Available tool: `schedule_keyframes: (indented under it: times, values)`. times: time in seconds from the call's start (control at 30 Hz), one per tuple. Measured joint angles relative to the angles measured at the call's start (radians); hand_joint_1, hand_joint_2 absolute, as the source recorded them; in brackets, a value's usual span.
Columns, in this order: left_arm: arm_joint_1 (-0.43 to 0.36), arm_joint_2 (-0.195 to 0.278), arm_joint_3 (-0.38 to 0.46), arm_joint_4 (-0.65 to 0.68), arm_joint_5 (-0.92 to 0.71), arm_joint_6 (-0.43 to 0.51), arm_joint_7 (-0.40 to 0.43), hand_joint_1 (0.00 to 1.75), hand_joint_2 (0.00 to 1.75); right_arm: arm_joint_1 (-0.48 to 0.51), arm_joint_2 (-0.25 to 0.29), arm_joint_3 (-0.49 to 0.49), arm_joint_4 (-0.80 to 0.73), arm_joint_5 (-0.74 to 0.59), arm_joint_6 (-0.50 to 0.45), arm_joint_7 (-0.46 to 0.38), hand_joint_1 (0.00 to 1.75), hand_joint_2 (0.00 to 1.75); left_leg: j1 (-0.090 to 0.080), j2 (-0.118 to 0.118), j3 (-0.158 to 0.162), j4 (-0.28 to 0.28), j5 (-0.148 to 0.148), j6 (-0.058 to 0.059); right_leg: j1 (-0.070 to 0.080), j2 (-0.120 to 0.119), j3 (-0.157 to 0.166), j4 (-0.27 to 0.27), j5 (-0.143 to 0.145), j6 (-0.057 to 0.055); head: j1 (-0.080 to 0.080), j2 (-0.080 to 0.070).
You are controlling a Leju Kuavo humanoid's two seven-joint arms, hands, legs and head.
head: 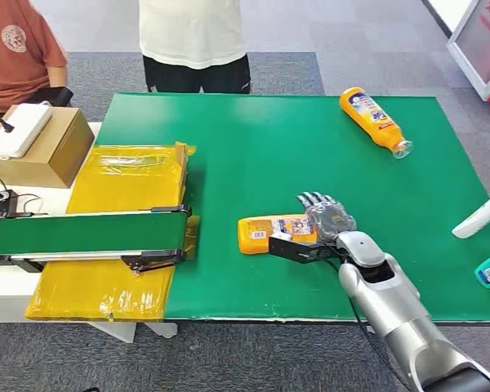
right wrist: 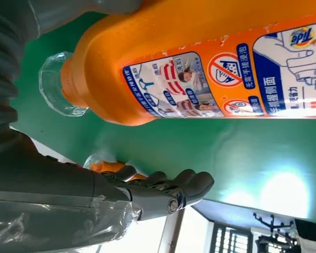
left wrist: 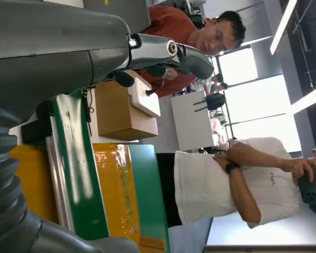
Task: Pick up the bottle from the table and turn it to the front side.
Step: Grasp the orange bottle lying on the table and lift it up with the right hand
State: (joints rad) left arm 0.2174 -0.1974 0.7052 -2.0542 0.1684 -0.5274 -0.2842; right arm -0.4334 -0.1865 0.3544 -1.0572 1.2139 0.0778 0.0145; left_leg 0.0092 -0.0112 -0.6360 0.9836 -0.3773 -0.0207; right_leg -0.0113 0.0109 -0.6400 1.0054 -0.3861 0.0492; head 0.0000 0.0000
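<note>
My gripper is about to turn the orange bottle (head: 274, 232), which has a barcode (head: 258, 235) and small print facing up, so I expect its blue front label hidden underneath.
An orange bottle (head: 272, 233) with a printed label lies on its side on the green table (head: 242, 155), near the front edge. My right hand (head: 326, 219) hovers over its neck end with the fingers spread. In the right wrist view the bottle (right wrist: 196, 68) and its clear cap (right wrist: 53, 84) lie between the thumb and the stretched fingers (right wrist: 168, 191), and green table shows between the bottle and the fingers. My left hand (left wrist: 156, 50) is held up off the table, fingers extended, holding nothing.
A second orange bottle (head: 371, 121) lies at the far right. A green conveyor (head: 88, 233) over yellow bags (head: 125, 175) stands to the left, beside a cardboard box (head: 45, 151). A white bottle (head: 479, 219) pokes in at the right edge. One person stands and one sits behind the table.
</note>
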Motion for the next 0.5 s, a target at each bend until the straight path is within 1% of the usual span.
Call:
schedule_keyframes:
  times: [0.5]
  values:
    - [0.015,0.010,-0.031,-0.009,-0.002,0.007,-0.012,0.00,1.75,-0.033,0.011,0.012,0.083,0.009,0.000,-0.005,0.00,1.75,0.000,0.000,0.000,0.000,0.000,0.000,0.000,0.000,0.000,0.000,0.000,0.000,0.000,0.000]
